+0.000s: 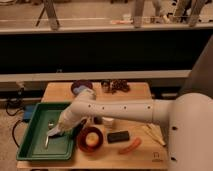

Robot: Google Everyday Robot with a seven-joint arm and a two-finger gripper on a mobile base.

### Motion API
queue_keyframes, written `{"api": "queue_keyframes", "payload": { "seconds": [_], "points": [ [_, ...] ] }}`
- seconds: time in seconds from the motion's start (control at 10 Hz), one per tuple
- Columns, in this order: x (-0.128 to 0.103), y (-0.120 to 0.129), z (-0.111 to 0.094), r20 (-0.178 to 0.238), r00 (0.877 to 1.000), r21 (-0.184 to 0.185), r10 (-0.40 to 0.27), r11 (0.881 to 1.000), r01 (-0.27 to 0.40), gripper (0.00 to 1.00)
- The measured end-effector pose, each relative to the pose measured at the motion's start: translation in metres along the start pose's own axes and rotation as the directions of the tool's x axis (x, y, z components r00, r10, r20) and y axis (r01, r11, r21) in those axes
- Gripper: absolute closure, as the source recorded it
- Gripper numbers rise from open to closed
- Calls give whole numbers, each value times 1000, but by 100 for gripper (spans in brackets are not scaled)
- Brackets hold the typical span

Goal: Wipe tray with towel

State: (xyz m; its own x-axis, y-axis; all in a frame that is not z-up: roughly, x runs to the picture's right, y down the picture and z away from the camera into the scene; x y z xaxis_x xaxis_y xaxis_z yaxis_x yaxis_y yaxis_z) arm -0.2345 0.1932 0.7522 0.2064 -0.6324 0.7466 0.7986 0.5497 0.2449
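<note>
I expect the pale towel (55, 131) to slide along bunched up under my gripper when I wipe, because it lies in a small, compact patch at the fingertips.
The large green tray (34, 134) lies on the left part of the wooden table. My white arm reaches in from the right, and the gripper (59, 128) hangs low over the tray's right half, open. A small pale towel (53, 133) lies on the tray floor right at the fingertips; whether they touch it I cannot tell. Part of the tray's right side is hidden behind the arm.
A thin silvery utensil (47, 141) lies in the tray left of the towel. Beside the tray stands a reddish-brown bowl (90, 139), then a black block (118, 136) and an orange stick (130, 145). A dark purple bowl (81, 88) and a bunch of dark red grapes (116, 86) sit at the back.
</note>
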Motion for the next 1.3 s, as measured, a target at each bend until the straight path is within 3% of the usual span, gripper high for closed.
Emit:
{"api": "queue_keyframes", "payload": {
  "seconds": [0.3,0.8,1.3],
  "points": [
    [7,-7,7,-4,1000,-34,-4,999,3,20],
    [18,-23,20,-17,999,-120,-29,992,27,20],
    [21,-36,43,-20,998,-208,-68,976,62,20]
  ]
}}
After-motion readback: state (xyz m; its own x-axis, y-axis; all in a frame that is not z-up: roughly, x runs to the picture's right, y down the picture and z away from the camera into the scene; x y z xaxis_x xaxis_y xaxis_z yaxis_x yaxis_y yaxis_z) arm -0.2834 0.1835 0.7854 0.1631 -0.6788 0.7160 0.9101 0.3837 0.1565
